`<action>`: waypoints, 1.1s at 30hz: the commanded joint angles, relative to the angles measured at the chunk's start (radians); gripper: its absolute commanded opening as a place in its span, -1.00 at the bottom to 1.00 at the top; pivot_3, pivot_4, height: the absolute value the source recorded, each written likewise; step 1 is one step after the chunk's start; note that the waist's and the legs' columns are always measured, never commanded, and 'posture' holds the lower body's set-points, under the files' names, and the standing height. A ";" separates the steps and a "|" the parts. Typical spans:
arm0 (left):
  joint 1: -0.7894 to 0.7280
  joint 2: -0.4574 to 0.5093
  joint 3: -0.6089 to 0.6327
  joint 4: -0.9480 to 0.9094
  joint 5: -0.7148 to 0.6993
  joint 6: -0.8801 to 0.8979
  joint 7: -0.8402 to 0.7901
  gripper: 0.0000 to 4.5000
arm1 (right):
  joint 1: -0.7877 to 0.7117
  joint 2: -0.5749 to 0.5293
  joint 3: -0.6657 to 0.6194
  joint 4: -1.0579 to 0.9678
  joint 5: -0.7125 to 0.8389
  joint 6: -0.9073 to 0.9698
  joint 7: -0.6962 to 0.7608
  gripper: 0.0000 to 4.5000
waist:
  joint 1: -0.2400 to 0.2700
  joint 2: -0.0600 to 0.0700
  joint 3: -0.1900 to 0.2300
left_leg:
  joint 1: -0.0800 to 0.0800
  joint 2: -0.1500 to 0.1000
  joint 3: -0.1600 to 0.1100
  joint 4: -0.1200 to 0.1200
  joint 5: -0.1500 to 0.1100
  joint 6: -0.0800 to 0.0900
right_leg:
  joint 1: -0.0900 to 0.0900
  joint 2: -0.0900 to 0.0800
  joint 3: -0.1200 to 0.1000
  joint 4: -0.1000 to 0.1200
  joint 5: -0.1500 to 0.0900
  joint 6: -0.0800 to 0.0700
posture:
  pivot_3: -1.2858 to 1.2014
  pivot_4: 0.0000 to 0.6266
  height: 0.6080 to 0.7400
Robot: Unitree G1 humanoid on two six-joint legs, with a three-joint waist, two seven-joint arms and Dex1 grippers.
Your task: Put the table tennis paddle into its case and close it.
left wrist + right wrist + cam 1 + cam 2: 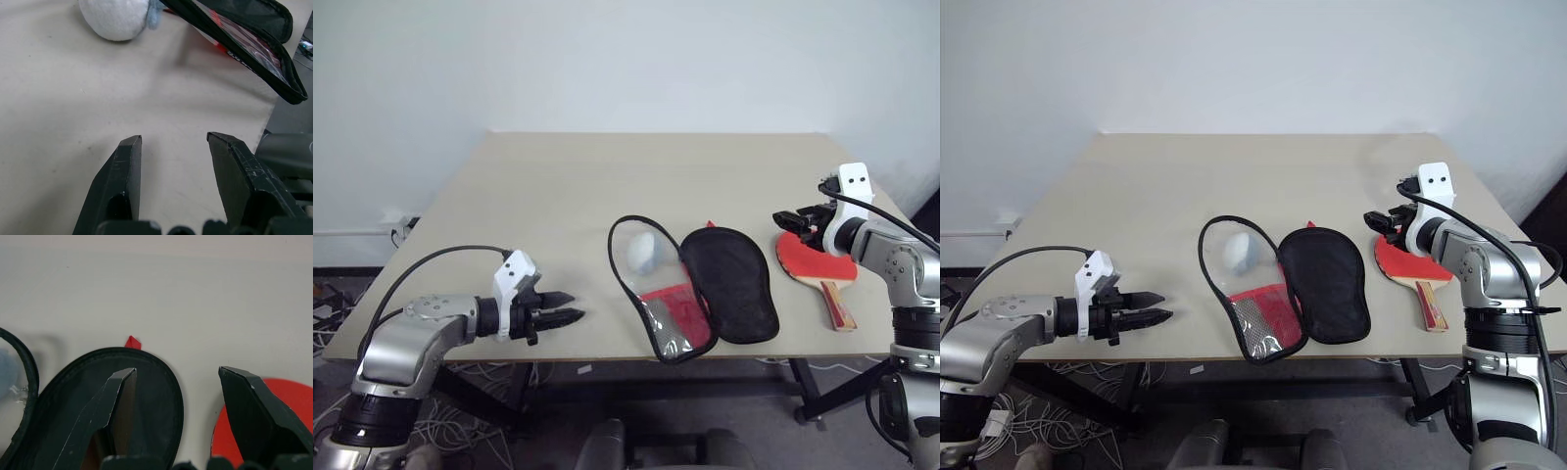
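My gripper is going to fold that half shut. The clear window's far rim [631, 217] stands up over the whitish plush toy [646, 252], so the toy will stay behind.
The table tennis paddle [813, 264] lies flat at the table's right, red face up, its wooden handle [837, 305] toward the front edge. The case [729, 282] lies unzipped and spread open in the middle: a black-lined half on the right, a clear-window half [651, 284] with red fabric on the left. A whitish plush toy shows at that window. My right gripper [789, 221] hovers open just above the paddle's far edge, holding nothing. My left gripper [570, 306] is open and empty near the front left edge, pointing toward the case.
The beige table [568, 186] is bare behind the case and to the left. Cables and a power strip [401, 231] lie on the floor at the left. Grey parts of my own body show below the front edge.
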 commanded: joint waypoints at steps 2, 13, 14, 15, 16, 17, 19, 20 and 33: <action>-0.017 0.011 0.021 -0.018 -0.009 -0.002 0.008 -0.02 | -0.059 0.007 -0.020 -0.021 0.004 0.018 -0.020 0.29 | 0.000 0.000 0.000 | 0.000 0.000 0.000 0.000 0.000 0.000 | 0.000 0.000 0.000 0.000 0.000 0.000 | 0.03 -1.00 0.61; -0.044 0.034 0.015 -0.061 -0.062 0.049 -0.025 -0.02 | -0.025 0.019 -0.030 -0.042 -0.010 0.101 -0.078 0.29 | 0.000 0.000 0.000 | 0.000 0.000 0.000 -0.001 0.000 0.000 | 0.000 0.000 0.000 0.000 0.000 0.000 | 0.03 -1.00 0.61; -0.050 0.031 0.011 -0.066 -0.069 0.057 -0.025 -0.02 | -0.019 0.017 -0.039 -0.044 -0.015 0.114 -0.094 0.29 | 0.000 0.000 0.000 | 0.000 0.000 0.000 -0.001 0.000 0.000 | 0.000 0.000 0.000 0.000 0.000 0.000 | 0.03 -1.00 0.61; -0.056 0.025 0.008 -0.070 -0.076 0.066 -0.023 -0.02 | -0.014 0.018 -0.051 -0.041 -0.022 0.126 -0.114 0.29 | 0.001 0.000 0.000 | 0.000 0.000 0.000 -0.001 0.000 0.000 | 0.000 0.000 0.000 0.000 0.000 0.000 | 0.03 -1.00 0.61; -0.067 0.016 0.000 -0.074 -0.082 0.077 -0.020 -0.02 | -0.006 0.016 -0.063 -0.034 -0.031 0.129 -0.131 0.29 | 0.001 0.000 0.000 | 0.000 0.000 0.000 -0.001 0.000 0.000 | 0.000 0.000 0.000 0.000 0.000 0.000 | 0.03 -1.00 0.61; -0.079 0.006 -0.012 -0.073 -0.083 0.085 -0.018 -0.02 | 0.002 0.016 -0.077 -0.031 -0.033 0.143 -0.146 0.29 | 0.002 0.000 0.000 | 0.000 0.000 0.000 -0.001 0.000 0.000 | 0.000 0.000 0.000 0.000 0.000 0.000 | 0.03 -1.00 0.61; -0.105 -0.015 -0.038 -0.068 -0.081 0.098 -0.008 -0.02 | 0.012 0.013 -0.095 -0.024 -0.035 0.158 -0.159 0.29 | 0.003 0.000 0.000 | 0.000 0.000 0.000 -0.001 0.000 0.000 | 0.000 0.000 0.000 0.000 0.000 0.000 | 0.03 -1.00 0.61; -0.119 -0.027 -0.056 -0.064 -0.079 0.100 -0.008 -0.02 | 0.017 0.011 -0.101 -0.027 -0.035 0.161 -0.159 0.29 | 0.002 0.000 0.000 | 0.000 -0.001 0.000 -0.001 0.000 0.000 | 0.000 0.000 0.000 0.000 0.000 0.000 | 0.03 -1.00 0.61; -0.188 -0.117 -0.218 0.009 -0.005 0.027 -0.023 -0.02 | 0.162 -0.022 -0.130 -0.072 -0.049 0.183 -0.151 0.99 | 0.000 0.000 0.000 | 0.000 -0.001 -0.001 0.001 0.000 0.000 | 0.001 0.001 0.000 0.000 0.000 0.000 | 0.03 -1.00 0.61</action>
